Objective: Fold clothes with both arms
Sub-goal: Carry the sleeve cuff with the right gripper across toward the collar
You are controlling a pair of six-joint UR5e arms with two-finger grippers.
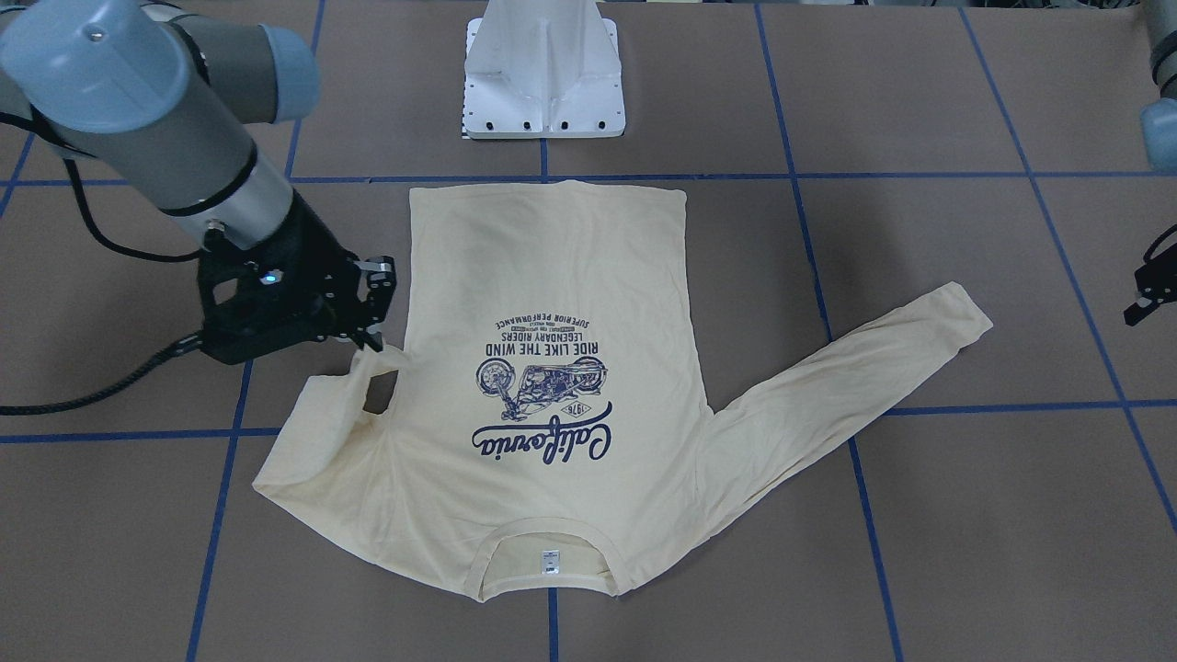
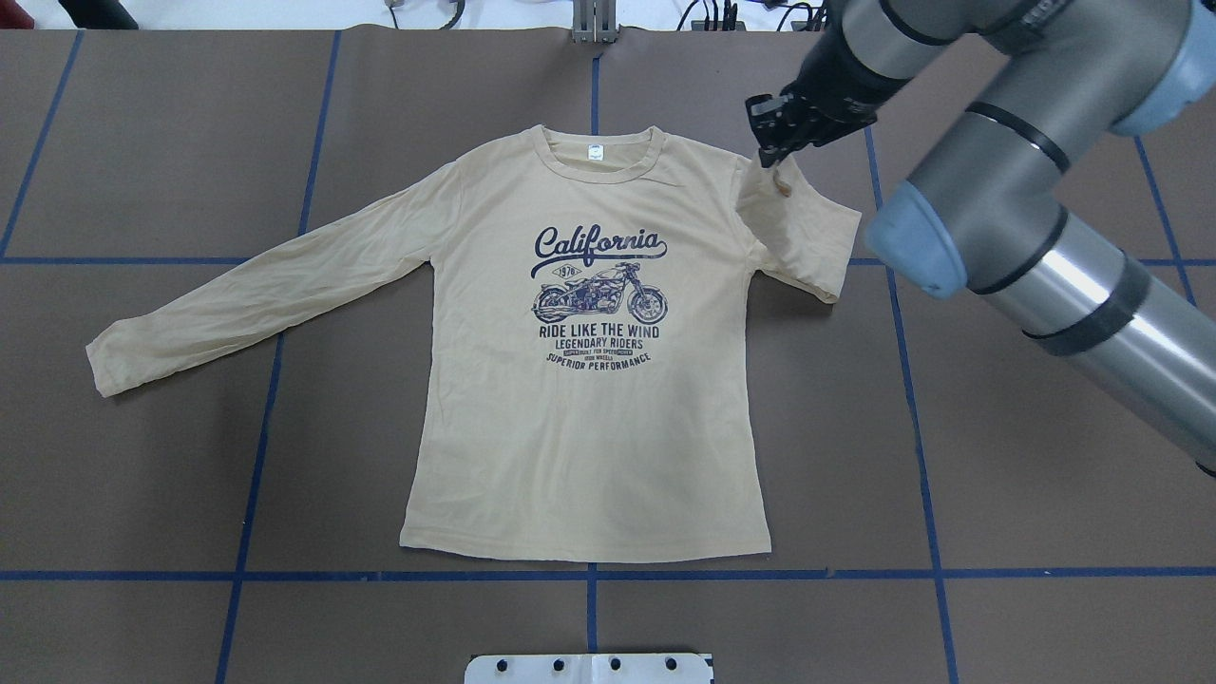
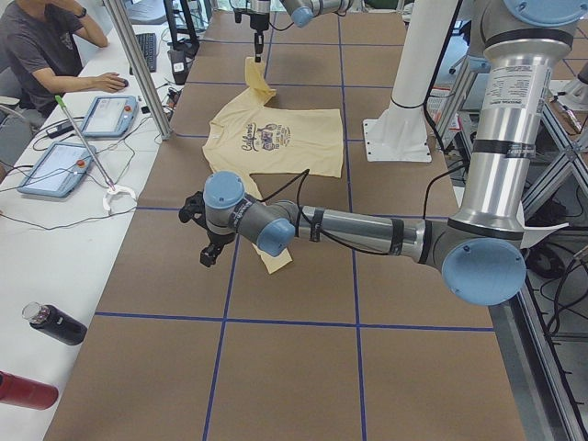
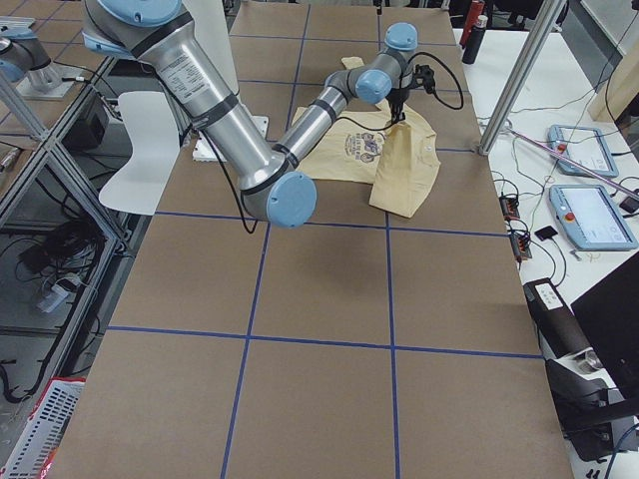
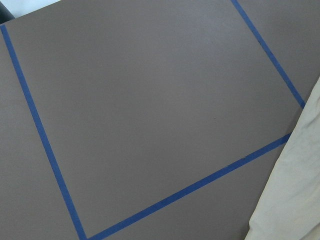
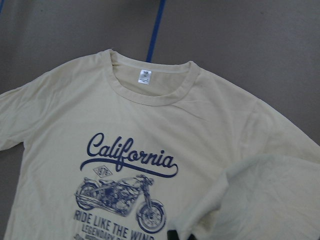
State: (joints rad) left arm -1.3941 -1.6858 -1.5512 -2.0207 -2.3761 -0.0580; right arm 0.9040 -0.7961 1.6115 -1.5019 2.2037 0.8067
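Observation:
The robot's right gripper has the cuff in its fingers and the chest lies flat, so it should go on pulling the sleeve across the chest until the sleeve lies straight below the collar.
The cream long-sleeved T-shirt (image 2: 589, 427) lies flat, print up, with its neck at the table's far side. My right gripper (image 2: 771, 160) is shut on the cuff of the shirt's left sleeve (image 2: 793, 228) and holds it raised and doubled back above the shoulder; it also shows in the front view (image 1: 375, 342). The other sleeve (image 2: 256, 294) lies stretched out flat. My left gripper (image 1: 1145, 299) hangs above the table just beyond that sleeve's cuff, and I cannot tell whether it is open or shut. The left wrist view shows only a cloth edge (image 5: 295, 200).
The white pedestal base (image 1: 544, 83) stands at the robot's edge of the table, just beyond the shirt's hem. Blue tape lines (image 2: 256, 456) grid the brown table. A person (image 3: 41, 46), teach pendants (image 3: 64, 165) and bottles (image 3: 55, 323) are on the far side.

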